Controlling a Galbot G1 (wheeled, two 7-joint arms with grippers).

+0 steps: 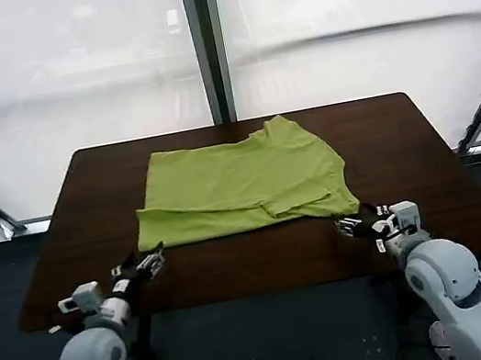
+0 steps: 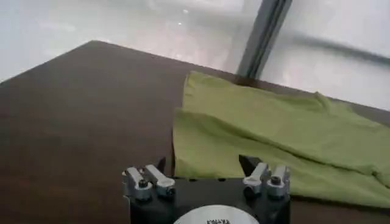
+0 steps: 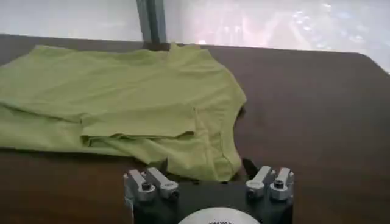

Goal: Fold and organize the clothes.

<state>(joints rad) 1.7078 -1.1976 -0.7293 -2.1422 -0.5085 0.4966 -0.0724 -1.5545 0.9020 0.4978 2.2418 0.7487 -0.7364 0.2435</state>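
The T-shirt's broad upper side (image 1: pixel 221 174) is plain, so I expect a print hidden underneath to come into view when I fold the T-shirt's far edge over.
The clothes are one lime yellow-green T-shirt (image 1: pixel 241 184) lying flat in the middle of the dark wooden table (image 1: pixel 394 153), with its near part folded over into a layered strip. My left gripper (image 1: pixel 153 263) sits low at the shirt's near left corner, open, and in the left wrist view the shirt (image 2: pixel 274 134) has its edge just ahead of the left gripper (image 2: pixel 204 165). My right gripper (image 1: pixel 349 226) is open at the near right corner. In the right wrist view the shirt's (image 3: pixel 122 103) corner lies just in front of the right gripper (image 3: pixel 204 170).
Bare tabletop (image 2: pixel 73 122) surrounds the shirt on the left, right and near side. The table's front edge (image 1: pixel 260 290) runs just behind both wrists. A window wall with a dark centre post (image 1: pixel 206 46) stands behind the table's far edge.
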